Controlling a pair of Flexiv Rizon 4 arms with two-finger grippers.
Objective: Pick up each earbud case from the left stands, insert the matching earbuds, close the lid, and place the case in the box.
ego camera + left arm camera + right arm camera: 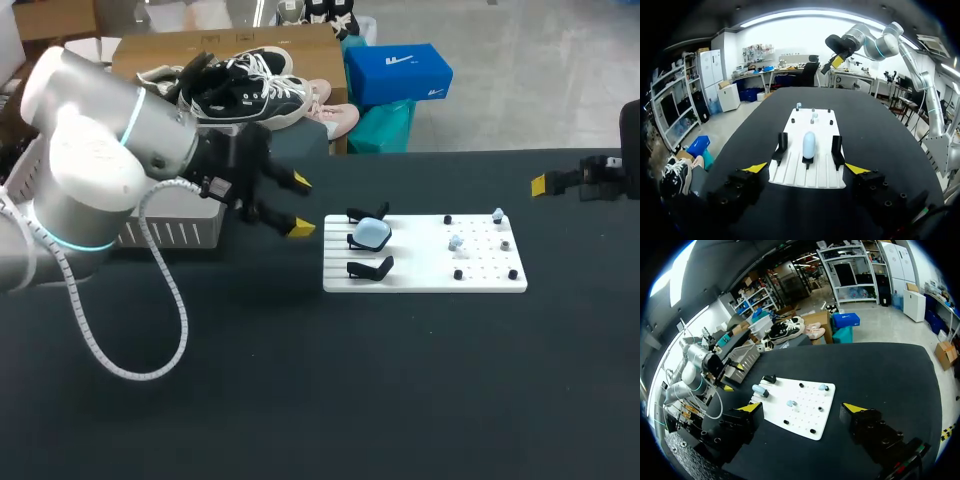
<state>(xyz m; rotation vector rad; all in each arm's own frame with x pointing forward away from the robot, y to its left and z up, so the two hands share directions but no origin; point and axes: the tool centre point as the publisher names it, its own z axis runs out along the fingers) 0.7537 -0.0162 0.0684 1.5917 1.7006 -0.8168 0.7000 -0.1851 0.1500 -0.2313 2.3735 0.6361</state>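
Observation:
The pale earbuds (455, 243) are sitting out on the board, so I expect the sockets inside the light blue earbud case (372, 234) to be empty when I open the case's lid.
A white board (425, 270) lies mid-table. Three black stands line its left end; the middle one holds a light blue earbud case (372, 233), and the stands (368, 268) on either side of it are bare. Small pale earbuds (456, 242) sit among black pegs on the board's right half. My left gripper (300, 204) hovers open just left of the board, facing the stands. In the left wrist view the case (809, 145) stands ahead of the open left gripper (806, 168). My right gripper (545, 184) stays at the far right, well off the board, and the right wrist view shows that gripper (802, 408) open, with the case (759, 389) far ahead.
A light ribbed bin (175, 232) stands on the table's left side, partly behind my left arm. A white cable (150, 330) loops from that arm down over the table. Dark tabletop (400, 380) stretches in front of the board.

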